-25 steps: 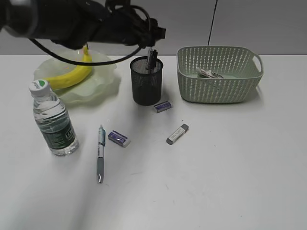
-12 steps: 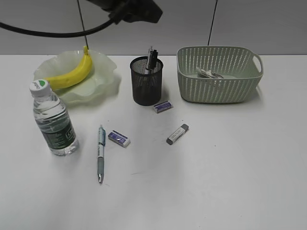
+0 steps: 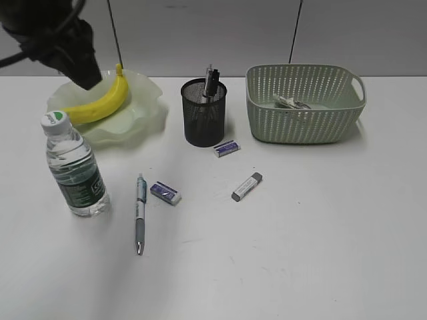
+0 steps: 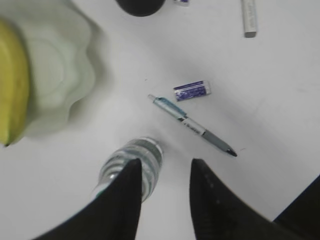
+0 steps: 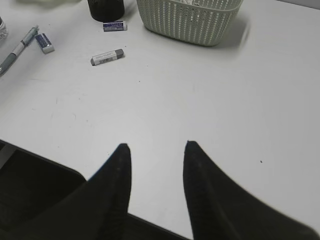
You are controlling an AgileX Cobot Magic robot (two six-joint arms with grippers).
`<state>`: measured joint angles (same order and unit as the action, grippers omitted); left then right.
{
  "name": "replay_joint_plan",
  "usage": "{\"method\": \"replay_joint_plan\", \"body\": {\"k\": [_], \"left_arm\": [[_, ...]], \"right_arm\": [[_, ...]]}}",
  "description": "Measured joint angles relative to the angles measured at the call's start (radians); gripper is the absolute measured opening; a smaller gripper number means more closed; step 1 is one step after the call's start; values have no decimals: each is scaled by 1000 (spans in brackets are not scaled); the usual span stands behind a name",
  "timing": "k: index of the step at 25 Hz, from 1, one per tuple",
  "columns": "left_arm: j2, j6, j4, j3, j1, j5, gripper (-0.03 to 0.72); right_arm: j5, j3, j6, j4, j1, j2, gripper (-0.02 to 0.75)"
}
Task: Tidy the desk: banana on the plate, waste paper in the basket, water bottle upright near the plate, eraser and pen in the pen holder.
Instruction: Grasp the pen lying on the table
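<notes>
The dark pen (image 3: pixel 211 81) sticks out, so I expect the pale blue pen (image 3: pixel 140 215) to keep its clicker end above the black pen holder's rim when I lower it inside.
The banana (image 3: pixel 100 102) lies in the pale green plate (image 3: pixel 143 117). Near it the water bottle (image 3: pixel 73 167) stands upright. A pen (image 3: pixel 139 213) lies flat on the desk (image 3: pixel 320 233), with an eraser (image 3: pixel 165 193) beside it. Two more erasers (image 3: pixel 225 147) (image 3: pixel 247 187) lie nearer the black pen holder (image 3: pixel 204 113), which has a dark pen (image 3: pixel 211 80) standing in it. Waste paper (image 3: pixel 290 102) sits in the basket (image 3: pixel 303 103). My left gripper (image 4: pixel 165 162) hangs open and empty high above the bottle (image 4: pixel 145 157). My right gripper (image 5: pixel 156 145) is open over bare desk.
My left arm (image 3: pixel 60 40) fills the upper left corner, above the plate's far rim. The basket stands at the back right. In the right wrist view a dark edge (image 5: pixel 35 185) lies under the gripper, at the desk's front.
My left arm has swung left from above the pen holder to above the plate and bottle. The dark pen stays in the holder. My right gripper has not moved.
</notes>
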<state>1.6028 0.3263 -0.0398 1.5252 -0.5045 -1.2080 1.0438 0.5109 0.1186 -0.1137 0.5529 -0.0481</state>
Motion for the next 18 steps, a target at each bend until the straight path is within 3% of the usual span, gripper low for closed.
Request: {"method": "replay_joint_plan", "body": {"k": [5,10,18], "left_arm": [[-177,-103,40,-93,75,2,244],[-439,-168,51,-315,159,108,241],[-965,-196,50,-692,170,213,241]], "right_arm": [[0,0,0,0,0,0,293],[0,0,0,0,0,0,293],[-2,0,0,0,0,-1,293]]}}
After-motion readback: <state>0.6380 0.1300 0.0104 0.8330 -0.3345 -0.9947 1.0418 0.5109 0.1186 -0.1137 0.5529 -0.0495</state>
